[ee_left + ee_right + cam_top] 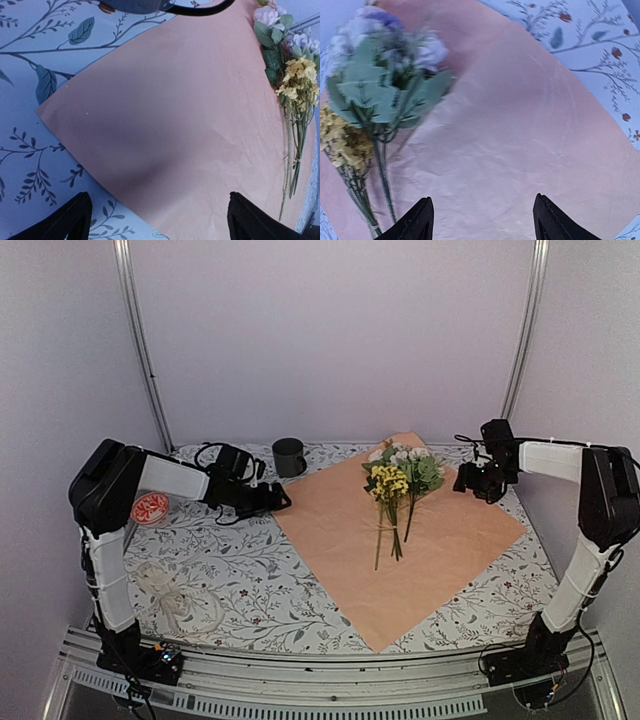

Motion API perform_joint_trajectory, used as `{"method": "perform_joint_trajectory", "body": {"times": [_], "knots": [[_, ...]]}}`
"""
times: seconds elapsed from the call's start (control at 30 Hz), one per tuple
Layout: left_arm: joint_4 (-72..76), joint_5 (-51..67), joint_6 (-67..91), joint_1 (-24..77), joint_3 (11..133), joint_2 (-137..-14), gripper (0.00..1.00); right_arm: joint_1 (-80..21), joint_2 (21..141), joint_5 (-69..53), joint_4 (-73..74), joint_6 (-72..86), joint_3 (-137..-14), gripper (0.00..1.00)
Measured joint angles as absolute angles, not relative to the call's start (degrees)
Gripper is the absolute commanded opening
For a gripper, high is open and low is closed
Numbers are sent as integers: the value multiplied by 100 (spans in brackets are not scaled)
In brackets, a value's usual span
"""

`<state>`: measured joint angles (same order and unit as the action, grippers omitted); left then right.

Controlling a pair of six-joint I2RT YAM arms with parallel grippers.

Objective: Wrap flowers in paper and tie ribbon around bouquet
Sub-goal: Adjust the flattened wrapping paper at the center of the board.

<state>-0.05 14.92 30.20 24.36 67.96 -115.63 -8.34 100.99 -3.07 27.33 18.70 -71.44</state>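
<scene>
I should raise the peach paper's near corner, flat beyond the flower stems' ends, with my right gripper, so my left gripper can take that corner before wrapping.
The peach paper lies flat on the table like a diamond, and no cream face shows. On its far half rest the flowers, blossoms pointing away and stems toward the near edge. My left gripper hovers at the paper's left corner, open and holding nothing. In the left wrist view its gripper spans the paper edge, with the flowers far right. My right gripper hangs just right of the blossoms, open and empty. Under it is bare paper, the flowers to its left. The ribbon lies loosely piled at near left.
A dark mug stands at the back, just beyond the paper's left corner. A round red-and-white object sits at the far left under the left arm. A leaf-patterned cloth covers the table. Walls close in on three sides.
</scene>
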Motion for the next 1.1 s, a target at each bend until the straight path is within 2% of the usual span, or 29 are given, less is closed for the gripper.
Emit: {"method": "perform_joint_trajectory", "body": {"times": [0.13, 0.23, 0.33, 0.4, 0.6, 0.63, 0.77, 0.9, 1.07, 1.1], "knots": [[193, 1776, 3098, 2484, 6925, -11736, 94, -233, 10468, -523, 2703, 1719, -6923, 71], [331, 1927, 3146, 2554, 6928, -11791, 92, -178, 10897, -707, 2689, 1636, -6886, 70], [471, 2126, 3216, 2674, 6928, -11837, 83, -242, 11052, -950, 2504, 1542, -6958, 70], [534, 2252, 3317, 2746, 6914, -11856, 70, -268, 11120, -1083, 2381, 1522, -6984, 70], [816, 2506, 3472, 2936, 6657, -11852, 3, -263, 11194, -1293, 2178, 1483, -7006, 70], [869, 2526, 3494, 2954, 6615, -11852, 0, -263, 11196, -1302, 2169, 1474, -7006, 70], [1033, 2521, 3562, 2976, 6383, -11686, 0, -261, 11192, -1361, 2163, 1435, -7006, 70], [1090, 2379, 3647, 2985, 5811, -11002, 0, -290, 11017, -1472, 2327, 1433, -6890, 70], [1194, 2023, 3767, 3028, 4759, -9867, 0, -683, 10134, -1374, 2893, 1431, -6652, 70], [1194, 1964, 3800, 3050, 4569, -9719, 4, -816, 9933, -1358, 2961, 1428, -6630, 70]]}}
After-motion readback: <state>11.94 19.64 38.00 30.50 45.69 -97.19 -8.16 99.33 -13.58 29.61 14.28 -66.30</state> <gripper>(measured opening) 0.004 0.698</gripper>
